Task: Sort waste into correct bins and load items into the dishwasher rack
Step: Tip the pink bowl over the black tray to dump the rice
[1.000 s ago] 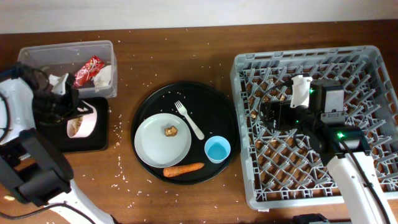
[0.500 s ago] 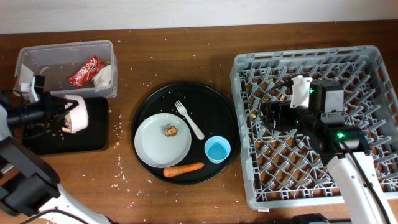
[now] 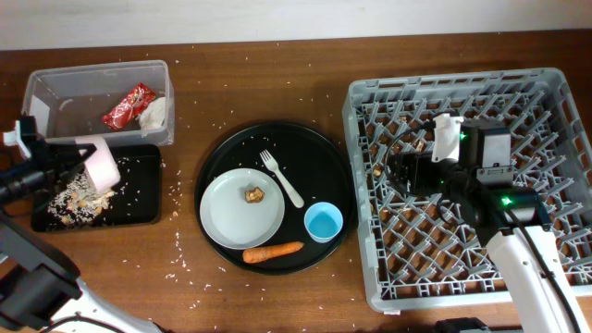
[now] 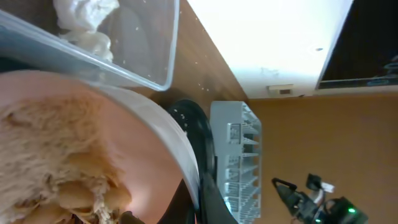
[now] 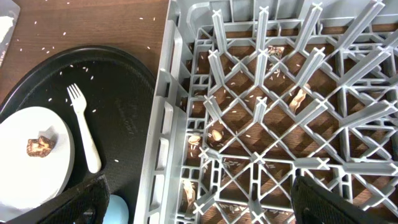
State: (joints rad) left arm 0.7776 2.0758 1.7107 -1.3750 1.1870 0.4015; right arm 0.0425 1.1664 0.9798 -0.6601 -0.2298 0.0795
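Observation:
My left gripper is holding the small pink bowl (image 4: 68, 165) with clumps of food stuck inside, so it should tip the bowl further over the shallow black tray (image 3: 83, 205) before it puts the bowl down.
My left gripper (image 3: 81, 165) is shut on the rim of the small pink bowl (image 3: 100, 165) and holds it tipped over the shallow black tray (image 3: 141, 190). Beige rice-like crumbs (image 3: 72, 199) lie on that tray, and some still cling inside the bowl (image 4: 56, 155). The clear tub (image 3: 55, 88) holds the red wrapper (image 3: 129, 104) and white napkin (image 3: 154, 113). The grey plate (image 3: 236, 215) carries the brown scrap (image 3: 253, 194). Fork (image 3: 282, 178), blue cup (image 3: 324, 222) and carrot (image 3: 273, 251) lie beside it. My right gripper (image 3: 421, 171) is open and empty over the grey rack (image 3: 546, 120).
The plate, fork, cup and carrot sit on a large round black tray (image 3: 310, 139) between the bins and the rack. Loose rice grains are scattered over the wooden table and on the rack floor (image 5: 273, 143). The right wrist view shows the fork (image 5: 84, 124) beside the rack wall.
My left gripper has swung the bowl left and tipped it over, and rice crumbs have spilled onto the shallow black tray. The right arm has not moved.

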